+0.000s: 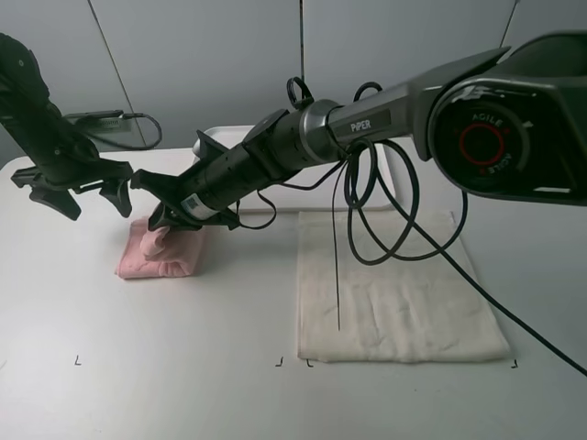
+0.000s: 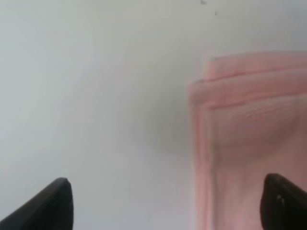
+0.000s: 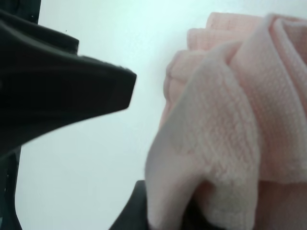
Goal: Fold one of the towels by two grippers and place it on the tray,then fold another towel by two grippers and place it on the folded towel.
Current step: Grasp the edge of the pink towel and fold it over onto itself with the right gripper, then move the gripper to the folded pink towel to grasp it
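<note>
The robot's right gripper has hold of only a raised fold of the pink towel (image 1: 154, 244), so it should open and grab the stacked layers (image 1: 189, 255) together before it moves to the tray.
The pink towel (image 1: 154, 257) lies folded on the table at the left, with one corner pulled up. My right gripper (image 1: 165, 218) reaches across the middle and is shut on that raised fold. In the right wrist view the pink towel (image 3: 230, 120) bunches up between the closed fingers of the right gripper (image 3: 144, 143) at the bottom edge. My left gripper (image 1: 84, 197) hangs open just left of the towel and holds nothing. Its left wrist view shows the left gripper (image 2: 168, 199) with fingers wide apart and the pink towel (image 2: 249, 129) under one of them. The white tray (image 1: 216, 134) sits at the back, partly hidden by the right arm. The cream towel (image 1: 404, 293) lies flat at the right.
Black cables (image 1: 385, 211) from the right arm loop over the cream towel and the tray. Small black corner marks (image 1: 77, 361) are on the table near the front edge.
</note>
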`<state>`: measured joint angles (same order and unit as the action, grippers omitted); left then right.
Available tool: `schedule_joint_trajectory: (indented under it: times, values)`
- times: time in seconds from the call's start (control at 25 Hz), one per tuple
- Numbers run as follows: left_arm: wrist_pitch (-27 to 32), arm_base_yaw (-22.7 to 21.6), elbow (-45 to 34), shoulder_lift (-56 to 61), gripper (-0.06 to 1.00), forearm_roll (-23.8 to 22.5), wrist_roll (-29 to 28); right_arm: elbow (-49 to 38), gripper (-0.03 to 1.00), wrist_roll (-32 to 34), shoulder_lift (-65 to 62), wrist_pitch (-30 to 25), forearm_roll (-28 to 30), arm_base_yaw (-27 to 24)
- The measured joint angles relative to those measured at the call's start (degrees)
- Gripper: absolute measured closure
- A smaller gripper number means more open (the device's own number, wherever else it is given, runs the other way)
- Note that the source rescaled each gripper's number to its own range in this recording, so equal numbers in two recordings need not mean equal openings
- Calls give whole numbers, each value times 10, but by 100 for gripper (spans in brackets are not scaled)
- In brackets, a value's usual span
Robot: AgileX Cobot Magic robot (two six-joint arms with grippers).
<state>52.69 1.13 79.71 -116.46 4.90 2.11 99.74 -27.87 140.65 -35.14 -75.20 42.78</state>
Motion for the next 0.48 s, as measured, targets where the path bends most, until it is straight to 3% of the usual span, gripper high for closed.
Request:
schedule_joint_trajectory:
  times: [0.12, 0.2, 0.32, 0.48]
  values:
    - [20, -4, 27, 0, -5, 20, 14, 0, 88, 0, 0, -4, 0, 0]
    - [31, -4, 44, 0, -5, 25, 20, 0, 76, 0, 0, -11, 1, 0]
    - [46, -4, 68, 0, -5, 28, 24, 0, 50, 0, 0, -23, -6, 0]
    - [59, -4, 94, 0, -5, 30, 31, 0, 44, -13, 0, -44, -68, 0]
